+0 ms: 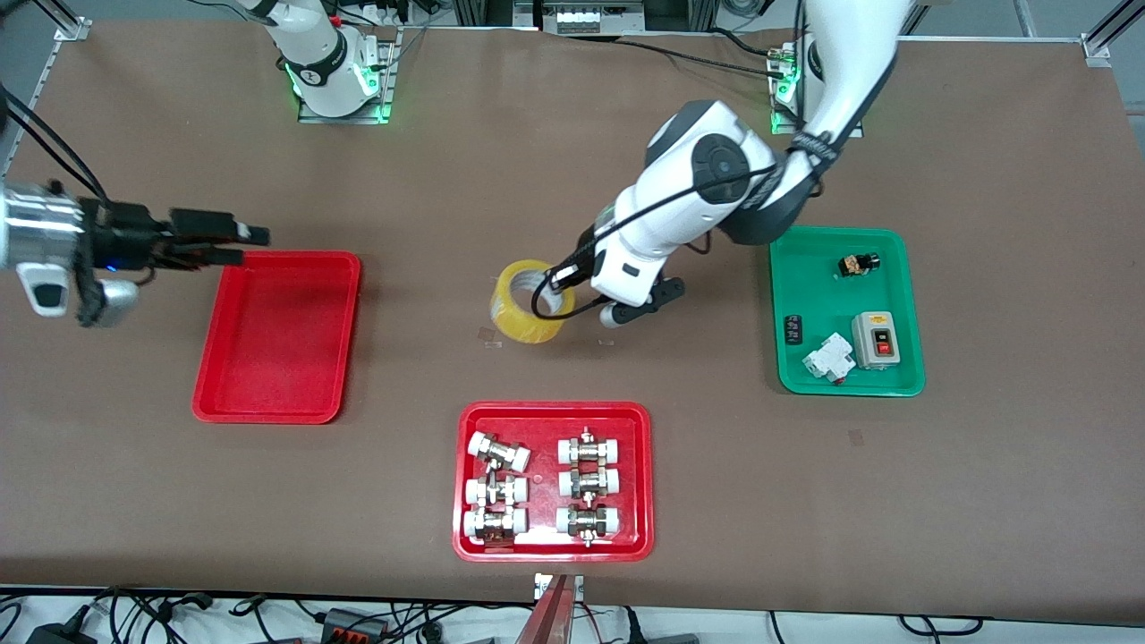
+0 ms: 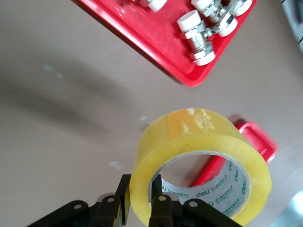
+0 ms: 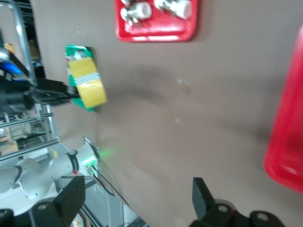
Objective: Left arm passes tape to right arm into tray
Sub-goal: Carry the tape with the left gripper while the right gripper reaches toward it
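Observation:
My gripper will carry the tape (image 1: 527, 326) to the plain red tray, and the tape will stay wound on the way because a patterned strip (image 3: 87, 78) lies flat across its outside.
My left gripper (image 1: 562, 284) is shut on the tape (image 1: 530, 302), a yellow roll with a white core, and holds it tilted a little above the middle of the table. In the left wrist view one finger (image 2: 122, 189) is outside the tape's (image 2: 199, 156) wall and one inside, with the gripper (image 2: 141, 189) pinching it. My right gripper (image 1: 241, 246) is open and empty, up in the air at the edge of the plain red tray (image 1: 268, 407) that lies nearest the robots' bases. The right wrist view shows its open gripper (image 3: 137, 194), the tape (image 3: 87, 85) and the tray's rim (image 3: 284, 151).
A red tray of white-capped metal fittings (image 1: 553, 546) lies near the front edge, nearer to the camera than the tape. A green tray (image 1: 809, 295) with switch parts lies toward the left arm's end. Small scraps (image 1: 487, 335) lie on the table under the tape.

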`<act>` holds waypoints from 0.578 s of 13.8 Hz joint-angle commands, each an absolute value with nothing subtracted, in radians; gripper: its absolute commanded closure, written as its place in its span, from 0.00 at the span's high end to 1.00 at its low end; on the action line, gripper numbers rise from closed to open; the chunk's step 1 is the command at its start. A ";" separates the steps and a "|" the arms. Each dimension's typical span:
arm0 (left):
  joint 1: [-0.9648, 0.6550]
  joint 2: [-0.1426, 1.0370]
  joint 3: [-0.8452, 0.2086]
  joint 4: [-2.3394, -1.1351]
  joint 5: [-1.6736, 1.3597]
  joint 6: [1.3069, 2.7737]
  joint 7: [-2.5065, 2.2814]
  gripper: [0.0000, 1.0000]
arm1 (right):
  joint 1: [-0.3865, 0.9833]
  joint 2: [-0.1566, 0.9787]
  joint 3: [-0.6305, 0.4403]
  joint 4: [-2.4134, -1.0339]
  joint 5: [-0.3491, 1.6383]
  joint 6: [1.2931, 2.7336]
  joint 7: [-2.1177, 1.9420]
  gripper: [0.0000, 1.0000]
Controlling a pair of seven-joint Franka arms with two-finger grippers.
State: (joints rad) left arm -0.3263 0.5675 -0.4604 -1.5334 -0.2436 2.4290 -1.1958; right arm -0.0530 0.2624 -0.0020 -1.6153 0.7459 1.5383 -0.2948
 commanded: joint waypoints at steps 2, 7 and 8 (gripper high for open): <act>-0.405 0.664 -0.463 -1.457 -0.264 2.611 -1.418 0.00 | 0.024 0.343 -0.002 -1.605 0.863 1.655 -0.393 1.00; -0.468 0.727 -0.457 -1.425 -0.259 2.713 -1.543 0.02 | 0.116 0.423 -0.002 -1.617 1.006 1.831 -0.553 1.00; -0.472 0.732 -0.457 -1.424 -0.262 2.736 -1.548 0.02 | 0.124 0.439 -0.002 -1.617 1.020 1.854 -0.586 1.00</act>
State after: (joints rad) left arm -0.4532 0.7069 -0.4608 -1.4670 -0.2441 2.7021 -1.5288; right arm 0.1071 0.4144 0.0027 -1.6155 0.9732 1.8127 -0.5098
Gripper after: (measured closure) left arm 0.789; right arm 0.000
